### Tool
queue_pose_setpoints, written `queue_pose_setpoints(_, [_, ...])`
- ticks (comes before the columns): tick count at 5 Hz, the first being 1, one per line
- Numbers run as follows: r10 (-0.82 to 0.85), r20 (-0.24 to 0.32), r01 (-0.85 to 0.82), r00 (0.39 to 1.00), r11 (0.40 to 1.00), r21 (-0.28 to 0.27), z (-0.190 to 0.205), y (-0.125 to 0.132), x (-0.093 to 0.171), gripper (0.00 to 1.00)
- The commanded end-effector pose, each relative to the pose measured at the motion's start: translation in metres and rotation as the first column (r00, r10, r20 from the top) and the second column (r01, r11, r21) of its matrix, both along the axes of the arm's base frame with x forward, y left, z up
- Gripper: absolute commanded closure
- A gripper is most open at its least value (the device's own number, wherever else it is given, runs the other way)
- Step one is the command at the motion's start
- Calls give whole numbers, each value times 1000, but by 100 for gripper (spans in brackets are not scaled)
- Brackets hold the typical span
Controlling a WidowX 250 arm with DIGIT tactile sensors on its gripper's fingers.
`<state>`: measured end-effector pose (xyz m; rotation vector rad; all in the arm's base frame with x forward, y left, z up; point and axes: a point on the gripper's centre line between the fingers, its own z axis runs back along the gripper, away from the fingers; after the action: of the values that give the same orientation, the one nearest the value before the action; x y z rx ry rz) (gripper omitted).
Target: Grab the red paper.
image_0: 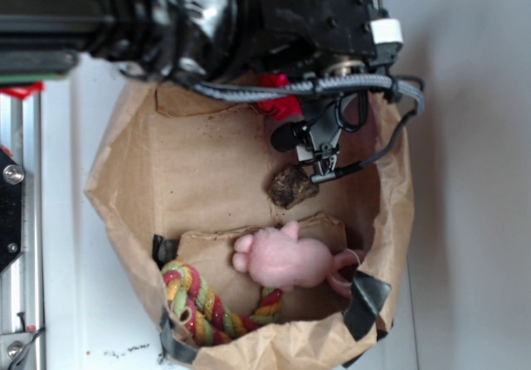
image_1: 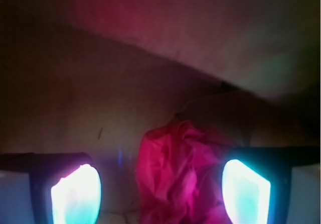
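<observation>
The red paper [image_0: 280, 104] is bunched together by deep creases [image_1: 186, 176], so it will stay a round wad and come up in one piece when I lift it.
The red paper [image_1: 180, 176] is a crumpled, creased wad lying on brown paper between my two glowing fingers [image_1: 76, 194], closer to the right one. A gap shows between the wad and the left finger. My gripper [image_1: 160, 194] is open around it. In the exterior view only a bit of the red paper [image_0: 280, 104] peeks out under the black arm at the top of the brown bag, and the gripper [image_0: 309, 142] hangs over it, mostly covering it.
The open brown paper bag [image_0: 124, 179] also holds a small brown lump [image_0: 291, 186], a pink plush toy [image_0: 290, 258] and a red-yellow-green braided rope toy [image_0: 199, 304]. The bag's wall [image_1: 200, 28] rises close behind the wad. A metal rail [image_0: 17, 221] runs along the left.
</observation>
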<state>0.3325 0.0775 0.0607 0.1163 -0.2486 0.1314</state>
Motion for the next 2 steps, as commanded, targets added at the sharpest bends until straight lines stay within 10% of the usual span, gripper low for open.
queue_pose_setpoints(1, [-50, 16, 49, 999, 996, 80, 2, -6, 18, 0])
queue_pose_setpoints(2, [-41, 0, 41, 999, 994, 99, -5, -3, 18, 0])
